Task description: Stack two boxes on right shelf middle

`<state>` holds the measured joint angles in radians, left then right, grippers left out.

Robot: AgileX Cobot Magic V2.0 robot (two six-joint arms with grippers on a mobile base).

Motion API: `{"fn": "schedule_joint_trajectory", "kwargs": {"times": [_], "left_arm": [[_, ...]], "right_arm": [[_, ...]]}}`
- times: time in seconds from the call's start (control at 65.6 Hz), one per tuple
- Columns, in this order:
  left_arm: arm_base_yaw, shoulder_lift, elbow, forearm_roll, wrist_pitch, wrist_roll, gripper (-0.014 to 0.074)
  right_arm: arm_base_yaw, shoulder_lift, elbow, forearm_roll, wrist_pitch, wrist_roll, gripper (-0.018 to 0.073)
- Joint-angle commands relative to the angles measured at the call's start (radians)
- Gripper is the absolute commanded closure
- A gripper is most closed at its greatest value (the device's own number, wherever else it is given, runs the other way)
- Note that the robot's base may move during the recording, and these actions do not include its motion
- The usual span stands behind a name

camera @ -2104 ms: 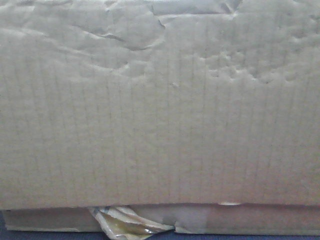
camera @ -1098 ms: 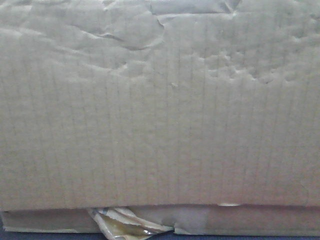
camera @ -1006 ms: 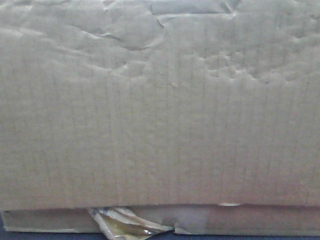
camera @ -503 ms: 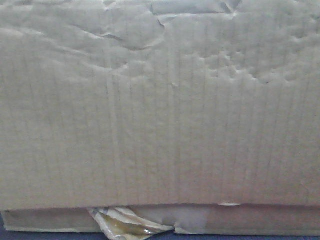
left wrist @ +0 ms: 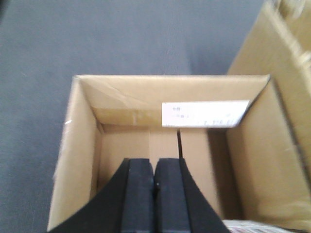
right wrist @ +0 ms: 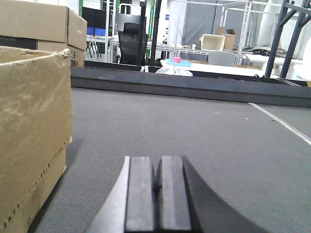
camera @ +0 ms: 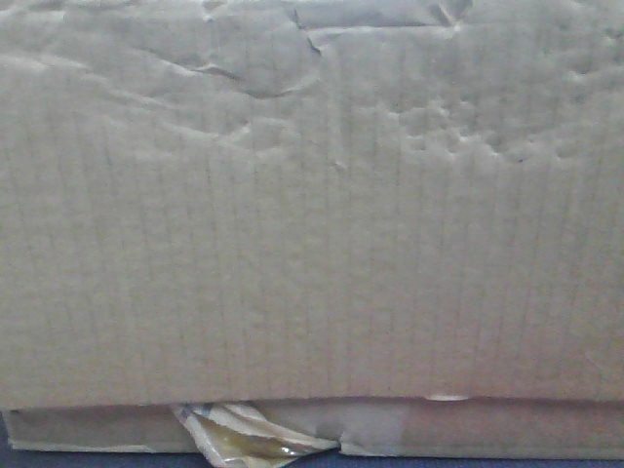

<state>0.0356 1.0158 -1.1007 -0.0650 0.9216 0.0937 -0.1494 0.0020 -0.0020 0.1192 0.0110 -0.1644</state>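
Observation:
The open-topped cardboard box (left wrist: 127,99) will keep its bottom closed when I lift one side of the box, because the bottom flaps lie flat along a narrow dark gap (left wrist: 180,144).
A tall tan box (camera: 312,214) with a creased face fills the front view. Under its lower edge shows a flatter box (camera: 487,429) with torn yellowish tape (camera: 244,441). In the left wrist view my left gripper (left wrist: 154,165) is shut with nothing in it, hanging over an open-topped cardboard box (left wrist: 80,145) with a white label (left wrist: 204,114). My right gripper (right wrist: 157,165) is shut and empty, low over grey carpet, with a cardboard box (right wrist: 29,131) to its left. The right shelf middle is out of view.
Another cardboard box (left wrist: 286,97) stands close to the right of the open one. Grey carpet (right wrist: 204,126) stretches ahead of the right gripper to a dark raised border (right wrist: 194,87). More boxes (right wrist: 43,24), metal frames and a chair stand beyond it.

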Motion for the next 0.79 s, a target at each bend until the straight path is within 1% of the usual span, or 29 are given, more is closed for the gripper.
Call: {"fn": "schedule_joint_trajectory", "kwargs": {"times": [0.0, 0.061, 0.168, 0.259, 0.335, 0.427, 0.579, 0.655, 0.686, 0.716, 0.777], "left_arm": [[-0.007, 0.110, -0.090, -0.016, 0.078, 0.047, 0.0692], [-0.007, 0.177, -0.144, -0.016, 0.101, 0.066, 0.0692], [-0.007, 0.248, -0.202, -0.014, 0.105, 0.087, 0.0692], [0.017, 0.275, -0.216, -0.004, 0.115, 0.089, 0.0692], [0.051, 0.277, -0.216, 0.008, 0.133, 0.102, 0.0692], [0.108, 0.277, -0.216, 0.008, 0.144, 0.160, 0.0692], [0.189, 0.277, -0.216, 0.008, 0.121, 0.164, 0.0692], [0.204, 0.277, -0.216, 0.008, 0.099, 0.164, 0.0692], [0.208, 0.279, -0.216, 0.012, 0.099, 0.164, 0.0682], [0.210, 0.279, -0.216, 0.019, 0.101, 0.164, 0.0652], [0.210, 0.284, -0.216, 0.027, 0.108, 0.164, 0.0571]], "right_arm": [[-0.006, -0.002, 0.002, -0.007, -0.018, -0.002, 0.0722], [-0.006, -0.002, 0.002, -0.007, -0.018, -0.002, 0.0722], [-0.006, -0.002, 0.002, -0.007, -0.018, -0.002, 0.0722], [-0.006, -0.002, 0.002, -0.007, -0.018, -0.002, 0.0722], [-0.006, -0.002, 0.002, -0.007, -0.018, -0.002, 0.0722], [-0.006, -0.002, 0.002, -0.007, -0.018, -0.002, 0.0722], [-0.006, -0.002, 0.002, -0.007, -0.018, -0.002, 0.0722], [-0.006, -0.002, 0.002, -0.007, -0.018, -0.002, 0.0722], [-0.006, -0.002, 0.002, -0.007, -0.018, -0.002, 0.0722], [-0.006, -0.002, 0.002, -0.007, -0.018, -0.002, 0.0722], [-0.006, -0.002, 0.002, -0.007, -0.018, -0.002, 0.0722]]}}
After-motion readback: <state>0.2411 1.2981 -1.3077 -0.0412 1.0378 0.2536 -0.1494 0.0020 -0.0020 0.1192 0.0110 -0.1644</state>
